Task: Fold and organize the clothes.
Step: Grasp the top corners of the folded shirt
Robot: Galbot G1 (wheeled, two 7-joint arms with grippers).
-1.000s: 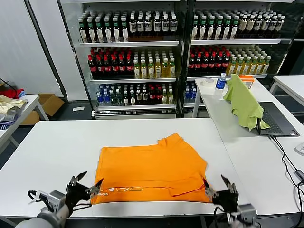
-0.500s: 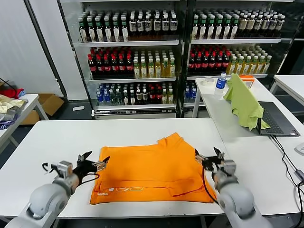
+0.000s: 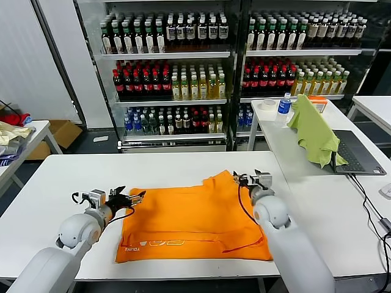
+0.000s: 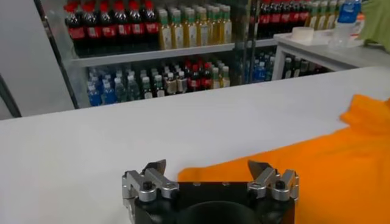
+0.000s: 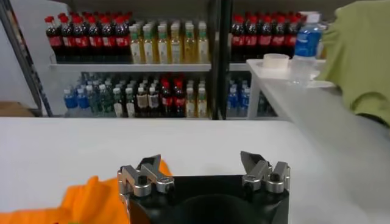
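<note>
The orange sleeve (image 3: 218,182) sticks out next to the right gripper's open fingers, so the robot should keep moving toward the sleeve until the fingers are on both sides of the fabric (image 3: 226,174), and then close them.
The bright orange T-shirt (image 3: 195,220) lies flat on the white table (image 3: 61,183), with white lettering near its front left edge. My left gripper (image 3: 135,197) is open and empty at the shirt's far left corner; in the left wrist view (image 4: 208,167) the orange fabric (image 4: 317,164) lies just ahead of its fingers. My right gripper (image 3: 239,178) is open and empty at the shirt's far right corner, by the raised sleeve. In the right wrist view (image 5: 201,161) a bump of orange fabric (image 5: 91,198) sits beside one finger.
A second white table (image 3: 287,146) at the right carries a light green cloth (image 3: 314,131), a laptop (image 3: 357,152), a water bottle (image 3: 283,108) and a tape roll (image 3: 267,105). Shelves of bottles (image 3: 171,67) stand behind. Red and yellow garments (image 3: 15,125) lie on a table at far left.
Both grippers have moved away from the near edge of the table, along the shirt's sides, to its far corners. The shirt's left edge has shifted slightly.
</note>
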